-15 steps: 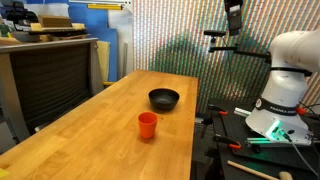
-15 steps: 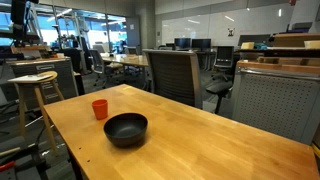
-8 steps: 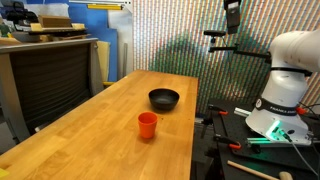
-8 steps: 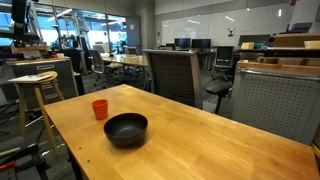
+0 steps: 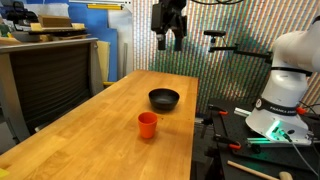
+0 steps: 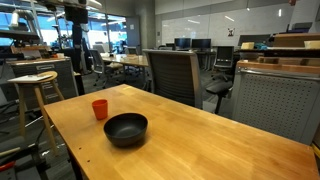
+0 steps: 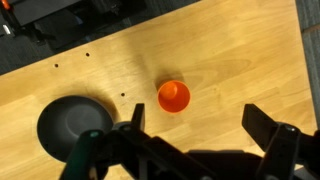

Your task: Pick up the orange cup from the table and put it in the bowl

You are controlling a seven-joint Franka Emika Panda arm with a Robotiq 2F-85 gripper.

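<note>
The orange cup's open rim (image 5: pixel 148 116) is clear of the black bowl and faces my spread fingers, so my gripper should continue to descend until they straddle the cup's bowl-side (image 7: pixel 160 99).
The orange cup (image 5: pixel 147 124) stands upright on the light-wood table (image 5: pixel 100 130), a little in front of the black bowl (image 5: pixel 164 99). Both also show in an exterior view, the cup (image 6: pixel 100 109) and the bowl (image 6: pixel 125 129), and in the wrist view from above, the cup (image 7: pixel 173 96) and the bowl (image 7: pixel 72 127). My gripper (image 5: pixel 168 40) hangs high above the table near the cup, open and empty. In the wrist view its fingers (image 7: pixel 262 128) stand wide apart around the gripper's middle (image 7: pixel 199 124), with the cup just past them.
A grey metal cabinet (image 5: pixel 45 75) stands along one long side of the table. The robot base (image 5: pixel 283 95) sits at the other side. Office chairs (image 6: pixel 172 75) and a wooden stool (image 6: pixel 32 90) stand around the table.
The gripper has moved sideways and a little down, high above the far end of the table. The cup and bowl have not moved.
</note>
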